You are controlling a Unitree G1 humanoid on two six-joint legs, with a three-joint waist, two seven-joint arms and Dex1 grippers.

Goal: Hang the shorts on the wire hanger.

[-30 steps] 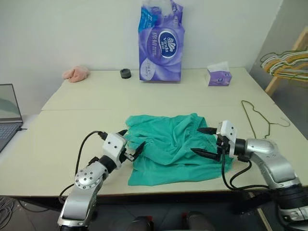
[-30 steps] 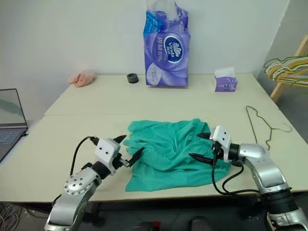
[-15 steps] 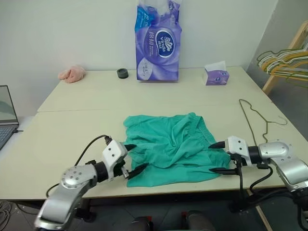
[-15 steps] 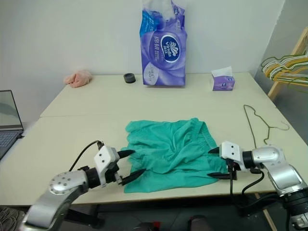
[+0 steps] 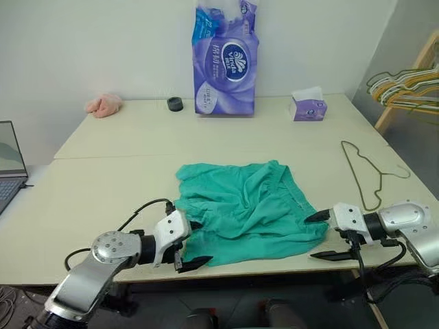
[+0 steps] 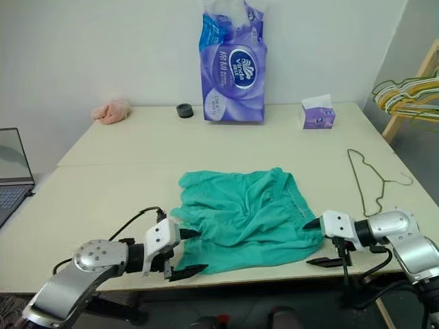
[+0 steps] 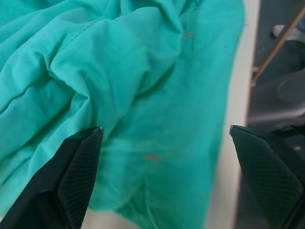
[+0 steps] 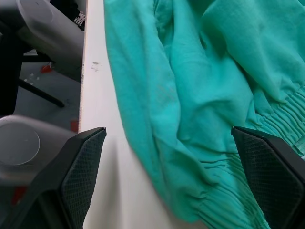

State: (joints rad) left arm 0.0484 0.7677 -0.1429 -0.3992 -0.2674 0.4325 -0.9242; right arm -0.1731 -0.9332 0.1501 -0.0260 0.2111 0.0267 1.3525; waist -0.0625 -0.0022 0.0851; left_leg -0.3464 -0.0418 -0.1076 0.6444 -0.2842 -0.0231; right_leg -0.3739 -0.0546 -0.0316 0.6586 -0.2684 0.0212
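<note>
Loose folds (image 5: 240,218) are heaped behind the shorts' flatter front part, so the robot needs to lift the shorts off the table, and those folds will then drop and hang straighter.
The teal-green shorts (image 5: 247,209) lie crumpled on the table (image 5: 103,185) near its front edge, waistband toward my right. The thin olive wire hanger (image 5: 363,175) lies flat on the table, off to the right of the shorts. My left gripper (image 5: 204,242) is open at the shorts' front left corner, its lower finger out past the table edge. My right gripper (image 5: 310,238) is open at the front right corner, pointing left. Both wrist views look at the cloth (image 7: 157,90) (image 8: 200,95) between widely spread fingers (image 7: 76,176) (image 8: 78,171), with nothing gripped.
A tall purple tissue pack (image 5: 226,58), a small tissue box (image 5: 307,106), a black roll (image 5: 175,104) and a pink cloth lump (image 5: 104,104) stand along the far edge. A laptop (image 5: 10,161) sits at the left. A wooden rack of hangers (image 5: 408,86) is at the right.
Both grippers have drawn back off the shorts to the front table edge and sunk a little. The left has swung to point right; the right has moved outward to the right. Both stay open.
</note>
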